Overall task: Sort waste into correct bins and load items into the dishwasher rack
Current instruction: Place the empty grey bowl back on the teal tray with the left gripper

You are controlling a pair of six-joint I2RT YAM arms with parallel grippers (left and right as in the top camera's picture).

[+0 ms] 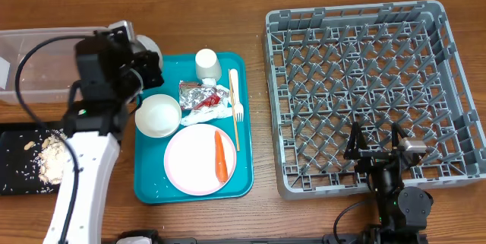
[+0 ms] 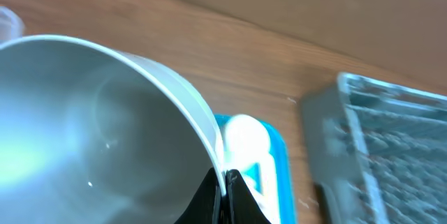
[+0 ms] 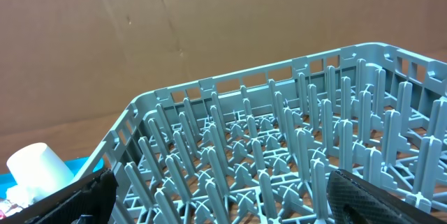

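The white bowl (image 2: 91, 137) is empty and the teal tray's corner (image 1: 173, 74) next to the cup is free. My left gripper should keep going down until the bowl sits there.
My left gripper (image 2: 225, 189) is shut on the rim of a small white bowl (image 2: 98, 126) and holds it tilted above the table. In the overhead view it (image 1: 144, 55) is between the clear tub (image 1: 38, 61) and the teal tray (image 1: 152, 191). A second white bowl (image 1: 158, 115), the cup (image 1: 206, 63), foil wrapper (image 1: 197, 93), fork (image 1: 235, 96) and the plate (image 1: 194, 164) with the carrot (image 1: 220, 155) lie on that tray. Nut pieces (image 1: 52, 153) lie in the black tray (image 1: 15, 141). My right gripper (image 1: 376, 149) (image 3: 223, 203) is open and empty over the front edge of the grey rack (image 1: 364, 84) (image 3: 279, 140).
A crumpled white napkin (image 1: 220, 111) lies beside the foil. The cup (image 3: 38, 168) also shows at the left of the right wrist view. Brown cardboard stands behind the table. Bare wood lies between the teal tray and the rack.
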